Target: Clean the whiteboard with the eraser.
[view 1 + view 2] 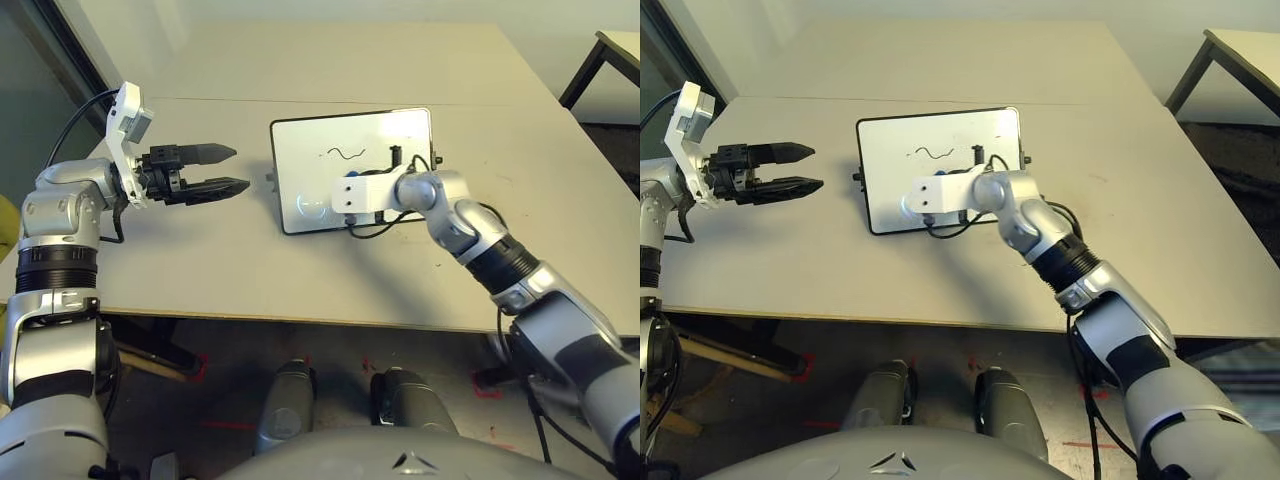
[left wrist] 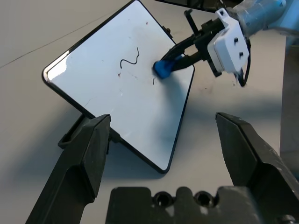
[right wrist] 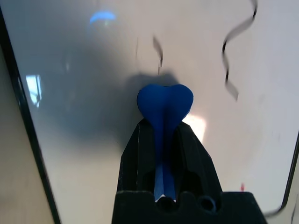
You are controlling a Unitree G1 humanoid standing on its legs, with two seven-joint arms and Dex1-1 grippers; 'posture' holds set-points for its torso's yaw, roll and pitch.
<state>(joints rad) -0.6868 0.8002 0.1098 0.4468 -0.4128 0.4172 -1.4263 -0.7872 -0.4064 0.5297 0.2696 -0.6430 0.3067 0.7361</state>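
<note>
A short dark mark is just beyond the eraser's end, so next my right gripper wipes over it and pulls back before going up to the squiggle.
The whiteboard stands tilted on the table's middle, with a dark squiggle on its upper half. My right gripper is shut on the blue eraser. The eraser's end presses against the board, just beside a short dark mark and below the squiggle. My left gripper hovers open to the left of the board, apart from it, fingers pointing toward it and holding nothing.
The beige table reaches well beyond the board on all sides. A black cable loops under my right wrist, over the board's lower edge. A second table's corner stands at the far right.
</note>
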